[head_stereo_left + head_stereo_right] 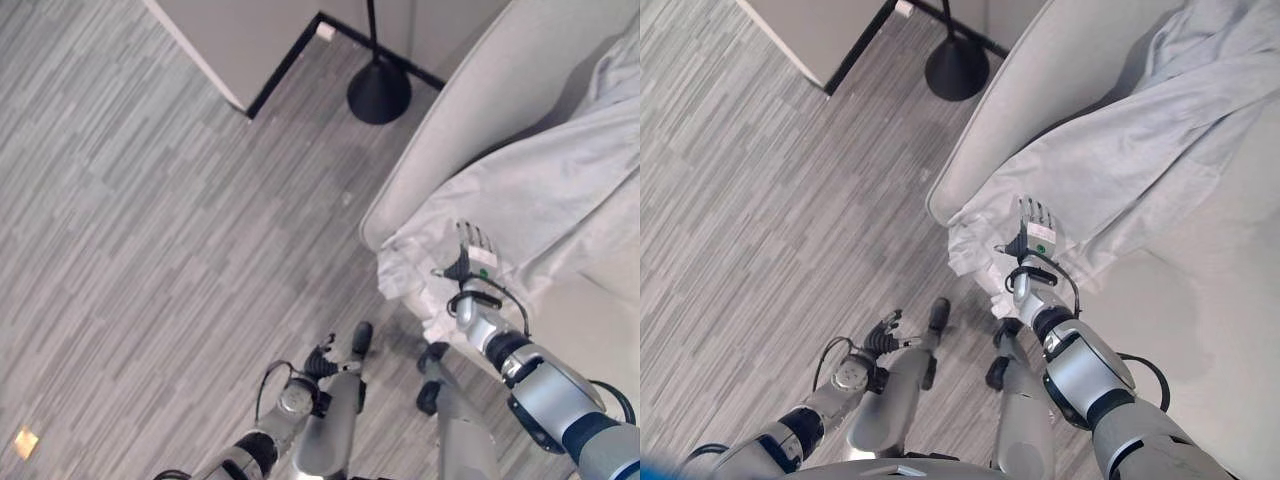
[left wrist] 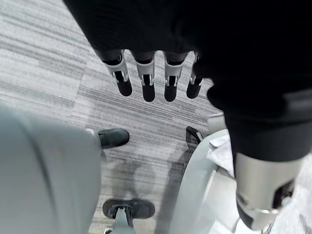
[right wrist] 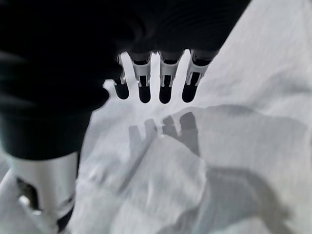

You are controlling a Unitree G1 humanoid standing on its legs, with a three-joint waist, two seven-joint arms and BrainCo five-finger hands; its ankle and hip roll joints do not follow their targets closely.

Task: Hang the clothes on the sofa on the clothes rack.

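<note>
I expect the garment (image 1: 545,195) to sag in deep folds between my grippers when I carry it, because the crumpled end (image 1: 415,280) hangs limply over the seat's front edge.
A pale grey-white garment (image 1: 540,190) lies spread over the light grey sofa (image 1: 480,90), with a crumpled end (image 1: 975,255) hanging off the seat's front edge. My right hand (image 1: 474,250) hovers open just above that end of the cloth, fingers (image 3: 165,83) straight, casting a shadow on the fabric (image 3: 234,146) below and not touching it. My left hand (image 1: 318,358) hangs low over the floor, fingers (image 2: 146,80) relaxed and holding nothing. The black round base (image 1: 379,92) and thin pole of a stand rise by the sofa's end.
Grey striped flooring (image 1: 150,250) stretches to the left. A light wall or cabinet corner with a dark baseboard (image 1: 285,60) stands at the top, beside the stand's base.
</note>
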